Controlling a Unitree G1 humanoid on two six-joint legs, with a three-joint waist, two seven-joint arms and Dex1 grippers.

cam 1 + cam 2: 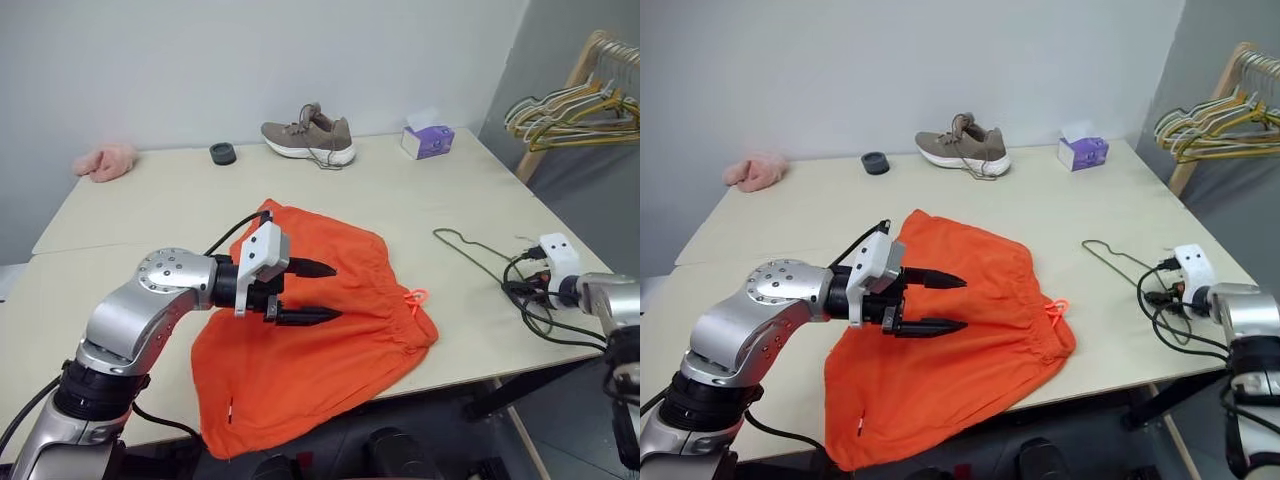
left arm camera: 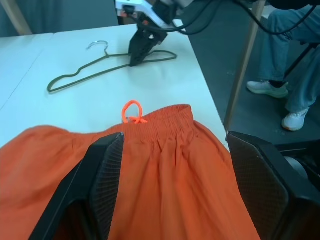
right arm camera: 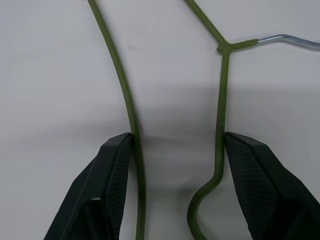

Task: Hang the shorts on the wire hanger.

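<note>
Next, my right gripper shifts and pinches the shoulder wire alone near the hanger's hook, because its fingers are around the hanger's bottom wire and shoulder wire together.
The orange shorts lie spread flat on the table, waistband toward the right, with a drawstring loop at the waistband. My left gripper hovers well above their middle, pointing right, open and empty. The olive-green wire hanger lies flat on the table to the right of the shorts. My right gripper is down on it, open, with two of the hanger's wires between its fingers. Each pad sits right against a wire, near the hook's base. The left wrist view shows that gripper tilted down onto the hanger.
At the far side of the table sit a grey shoe, a purple tissue box, a small black round item and a pink fluffy cloth. A rack of coloured hangers stands at the back right. A person's legs are beyond the table's right edge.
</note>
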